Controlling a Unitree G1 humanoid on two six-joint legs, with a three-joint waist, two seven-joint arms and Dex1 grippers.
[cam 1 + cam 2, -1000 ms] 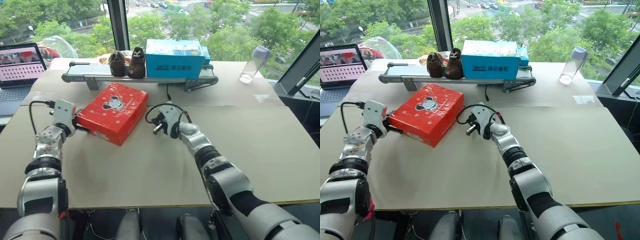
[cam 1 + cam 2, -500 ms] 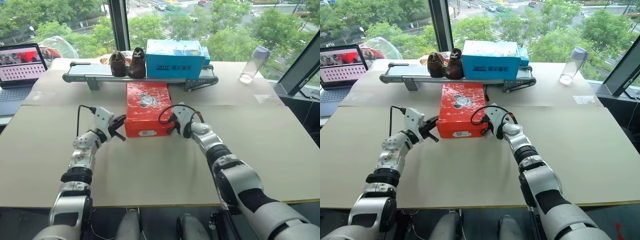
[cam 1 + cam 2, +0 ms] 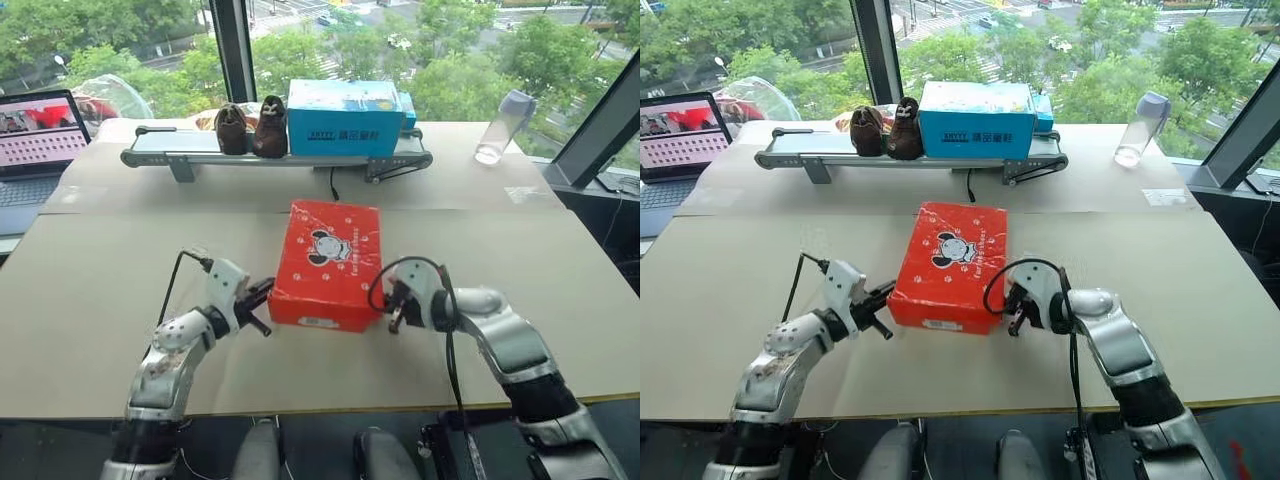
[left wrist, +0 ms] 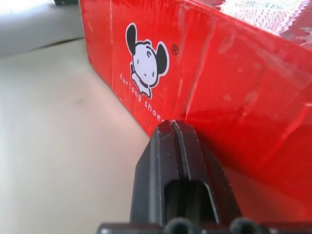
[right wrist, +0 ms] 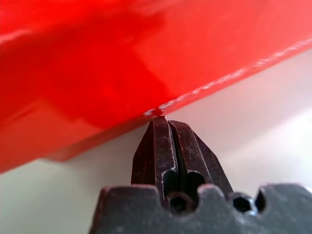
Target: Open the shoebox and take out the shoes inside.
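Note:
With my right gripper's tips under the shut lid's edge [image 5: 158,111] and my left gripper bracing the shoebox, my right gripper next sweeps up and flips the lid open [image 3: 328,248].
The red shoebox [image 3: 332,260] with a cartoon mouse on its lid lies shut on the table's middle, near the front edge. The shoes are on the conveyor behind it. My left gripper [image 3: 266,298] is shut, and its tips [image 4: 172,124] press against the box's left side by the near corner. On the other side my right gripper [image 3: 393,308] is also shut. Its tips [image 5: 165,119] meet the lower edge of the box's right side. Neither gripper holds anything.
At the back a small conveyor [image 3: 190,156] carries a dark brown pair of shoes [image 3: 253,128] and a blue box [image 3: 347,117]. A laptop [image 3: 40,135] stands at the far left and a clear bottle [image 3: 497,128] at the back right. A black cable [image 3: 333,186] lies behind the shoebox.
The shoebox has slid from the left to the middle, then toward the table's front edge, turning as it went. Both grippers have drawn back with it, one on each side.

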